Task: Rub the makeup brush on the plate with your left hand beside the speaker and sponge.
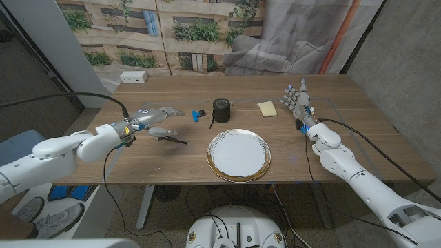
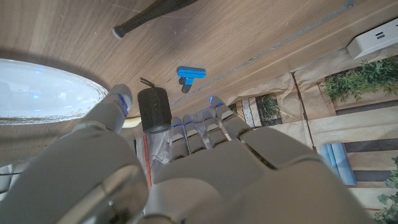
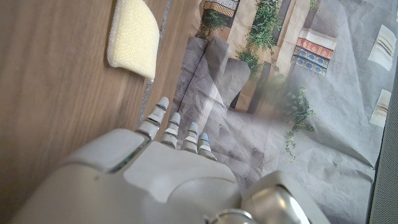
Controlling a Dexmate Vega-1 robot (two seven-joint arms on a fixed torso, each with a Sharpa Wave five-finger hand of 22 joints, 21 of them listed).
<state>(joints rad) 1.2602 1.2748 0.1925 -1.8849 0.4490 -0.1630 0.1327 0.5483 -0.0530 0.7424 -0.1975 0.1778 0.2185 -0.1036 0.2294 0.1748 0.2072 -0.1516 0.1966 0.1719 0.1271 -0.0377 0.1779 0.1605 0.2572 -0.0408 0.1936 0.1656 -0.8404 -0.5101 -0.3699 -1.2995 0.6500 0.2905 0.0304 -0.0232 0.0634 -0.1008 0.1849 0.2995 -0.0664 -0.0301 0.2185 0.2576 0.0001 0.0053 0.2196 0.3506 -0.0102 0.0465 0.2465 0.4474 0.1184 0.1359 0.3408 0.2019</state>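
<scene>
The gold-rimmed white plate [image 1: 239,156] rests unheld on flat wood [image 1: 288,157]. The plate will slip a little when I rub the makeup brush on it.
The makeup brush [image 1: 172,139] lies dark and slim on the wooden table, left of the gold-rimmed white plate [image 1: 239,176]. My left hand [image 1: 153,120] hovers just behind and above the brush with fingers spread and nothing in them. In the left wrist view the brush [image 2: 152,15] lies apart from the fingers [image 2: 205,124], with the plate [image 2: 43,87] to one side. The black speaker [image 1: 221,110] and yellow sponge [image 1: 267,109] stand behind the plate. My right hand [image 1: 298,102] stands open at the right, near the sponge [image 3: 134,37].
A small blue object [image 1: 200,116] lies between my left hand and the speaker. A white power strip [image 1: 134,77] sits at the table's far left corner. A printed backdrop hangs behind the table.
</scene>
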